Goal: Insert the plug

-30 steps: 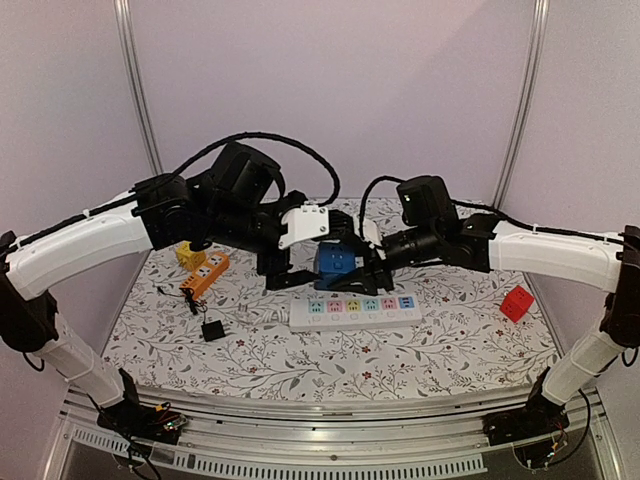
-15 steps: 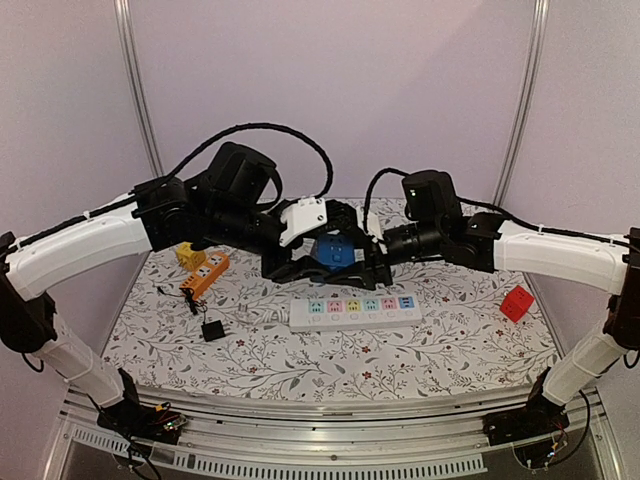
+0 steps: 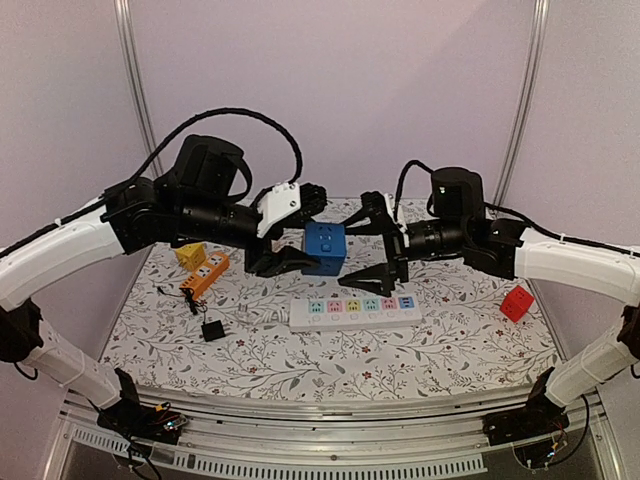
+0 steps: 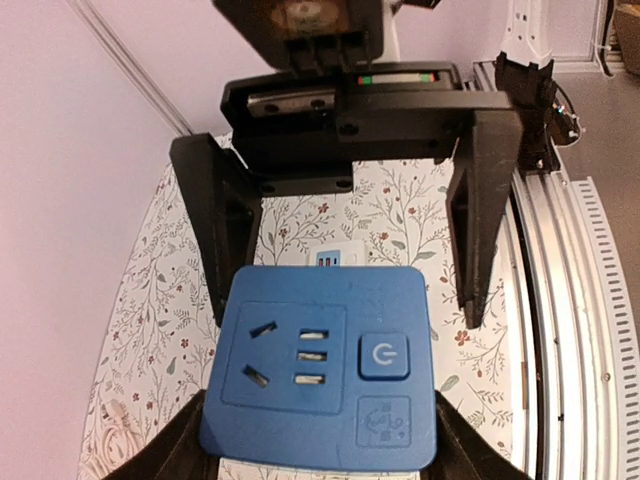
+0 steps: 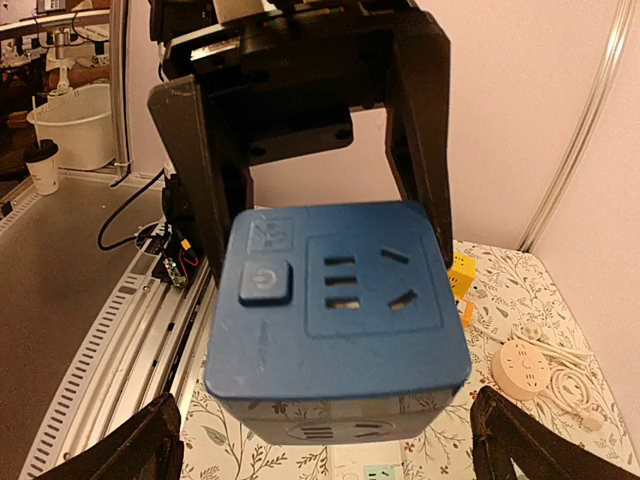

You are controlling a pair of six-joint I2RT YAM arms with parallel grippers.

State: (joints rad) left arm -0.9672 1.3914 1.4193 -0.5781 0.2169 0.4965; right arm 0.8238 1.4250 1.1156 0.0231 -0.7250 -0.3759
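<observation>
My left gripper is holding the blue cube flat from its side (image 3: 309, 254). My right gripper should hold the cube (image 3: 336, 256) while my left gripper takes hold of it from higher up.
The plug is a blue cube (image 3: 327, 248) with socket holes and a power button on its face (image 4: 320, 370) (image 5: 335, 300). My left gripper (image 3: 312, 240) is shut on it, its jaws pressed against two opposite sides (image 4: 320, 452), and holds it in the air above the table. My right gripper (image 3: 372, 248) stands open just right of the cube, facing it, with its fingers wide apart and clear of it (image 5: 325, 445). The white power strip (image 3: 355, 310) with coloured sockets lies flat on the table below and in front of the cube.
At the left lie an orange power strip (image 3: 205, 275), a yellow cube (image 3: 190, 255) and a small black adapter (image 3: 213, 330). A red cube (image 3: 516, 302) sits at the right. A round beige socket with a white cord (image 5: 525, 368) lies at the back.
My right gripper has opened and drawn back to the right, off the blue cube. My left gripper has shut on the cube and now holds it alone, a little higher.
</observation>
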